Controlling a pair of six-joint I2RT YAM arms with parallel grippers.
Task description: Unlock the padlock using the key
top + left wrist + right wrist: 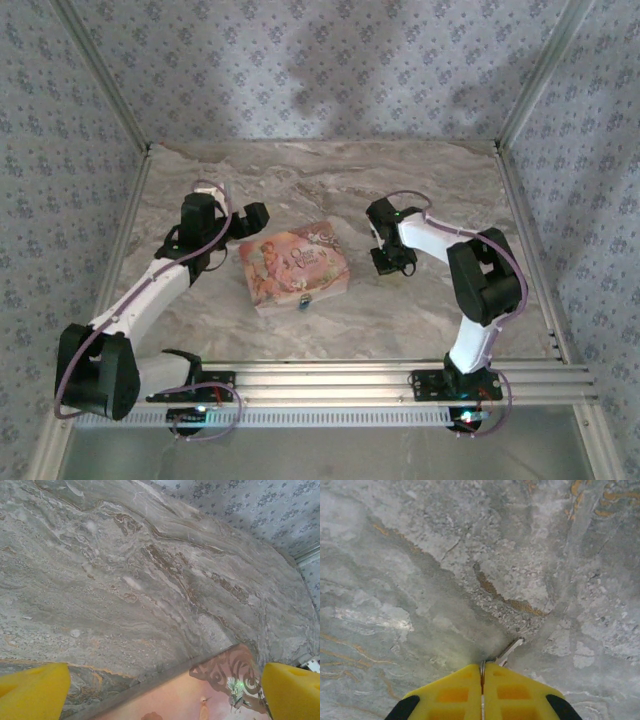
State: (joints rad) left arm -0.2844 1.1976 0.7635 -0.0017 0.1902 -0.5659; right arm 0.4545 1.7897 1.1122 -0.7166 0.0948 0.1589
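The key (506,654) sticks out crooked from the fingers of the robot's right gripper, so the robot should lift it and bring the left gripper to its silver blade (516,645) before it unlocks the padlock.
A pink illustrated box (295,265) lies flat in the middle of the marble table. A small padlock (304,299) sits at the middle of its near edge. My right gripper (393,262) is low over the table to the right of the box. In the right wrist view its yellow fingers (455,695) are pressed together on the key (510,651), whose silver blade sticks out past the tips (482,667) toward the marble. My left gripper (250,218) hovers at the box's far left corner, open, with nothing (200,695) between its spread fingers (30,690).
Patterned walls enclose the marble table (330,170) at the back and both sides. A slotted aluminium rail (400,380) runs along the near edge, where both arm bases are bolted. Open marble lies behind and to the right of the box.
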